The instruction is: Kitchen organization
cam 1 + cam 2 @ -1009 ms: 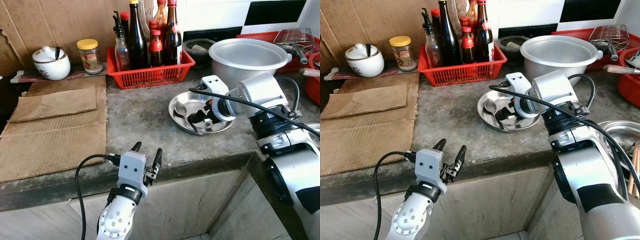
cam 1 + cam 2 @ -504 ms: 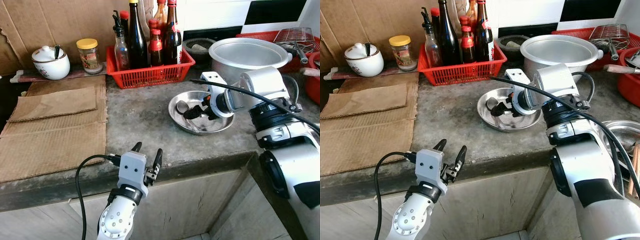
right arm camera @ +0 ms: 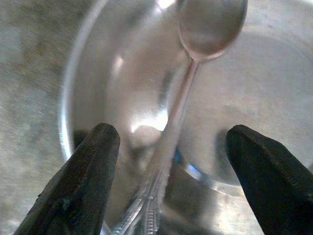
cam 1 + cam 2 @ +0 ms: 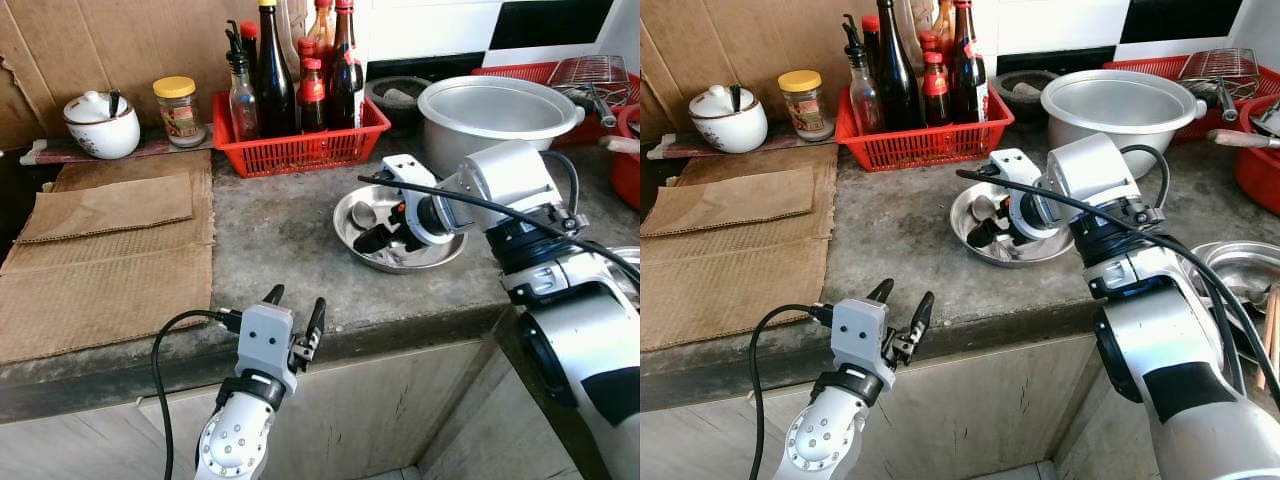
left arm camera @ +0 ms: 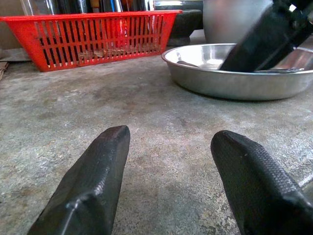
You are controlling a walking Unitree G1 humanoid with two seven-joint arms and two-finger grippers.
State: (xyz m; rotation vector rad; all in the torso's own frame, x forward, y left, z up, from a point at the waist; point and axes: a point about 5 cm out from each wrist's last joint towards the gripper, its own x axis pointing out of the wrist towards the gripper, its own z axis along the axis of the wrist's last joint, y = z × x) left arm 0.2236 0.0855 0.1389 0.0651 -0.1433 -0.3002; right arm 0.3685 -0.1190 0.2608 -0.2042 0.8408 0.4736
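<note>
The metal spoon's bowl (image 4: 363,214) lies past the ends of the right gripper's fingers, so the spoon (image 3: 175,120) will stand with its bowl up above the fingers when the robot lifts it.
A round steel plate (image 4: 437,256) lies on the grey counter in front of the big pot. In it rests a metal spoon (image 3: 207,28), bowl toward the red basket. My right gripper (image 4: 372,238) reaches down into the plate's left side, open, with the spoon's handle lying between its two fingers (image 3: 93,161) in the right wrist view. Whether they touch the spoon I cannot tell. My left gripper (image 4: 294,304) is open at the counter's front edge, pointing toward the plate (image 5: 234,81), with nothing in it.
A red basket (image 4: 300,150) of sauce bottles stands at the back, an aluminium pot (image 4: 500,105) to its right. A white lidded pot (image 4: 100,125) and a jar (image 4: 180,110) stand at back left. Cardboard sheets (image 4: 110,250) cover the counter's left side.
My right gripper has shifted a little to the left inside the plate. The left arm has stayed where it was.
</note>
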